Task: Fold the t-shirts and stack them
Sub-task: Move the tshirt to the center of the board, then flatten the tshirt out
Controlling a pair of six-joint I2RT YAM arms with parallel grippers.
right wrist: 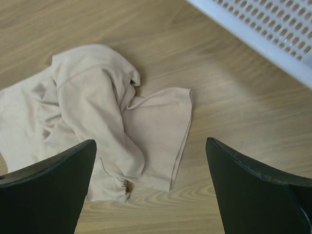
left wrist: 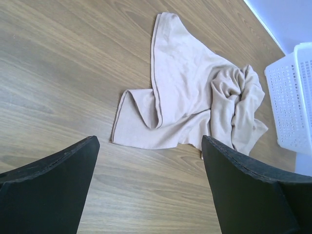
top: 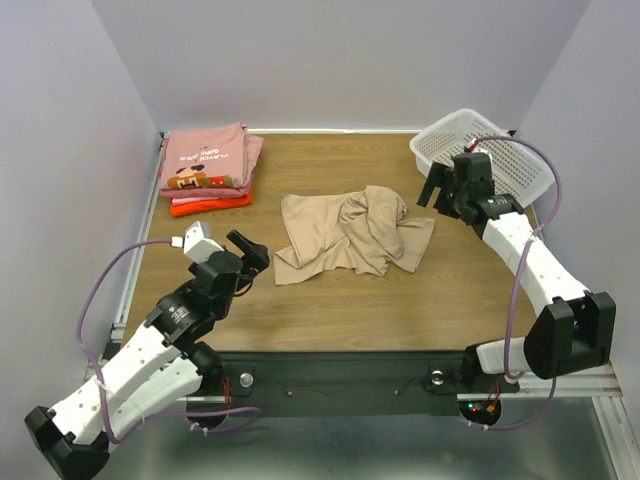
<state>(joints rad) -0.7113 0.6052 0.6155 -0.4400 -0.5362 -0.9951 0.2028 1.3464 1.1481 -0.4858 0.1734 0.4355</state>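
The tan t-shirt lies bunched (top: 372,220) toward the basket, so the robot's left gripper should grab its flat corner (top: 284,270) and the right gripper should grab its opposite end before they fold it.
A crumpled tan t-shirt (top: 352,233) lies in the middle of the table; it also shows in the left wrist view (left wrist: 195,97) and the right wrist view (right wrist: 97,117). A folded stack sits at the back left: pink t-shirts with a cartoon print (top: 208,158) on a red-orange one (top: 210,205). My left gripper (top: 252,252) is open and empty, left of the tan shirt. My right gripper (top: 440,190) is open and empty, above the table just right of the shirt.
A white perforated basket (top: 480,150) stands at the back right, behind my right gripper; it shows in the left wrist view (left wrist: 292,97) and the right wrist view (right wrist: 263,24). Grey walls close in the table on three sides.
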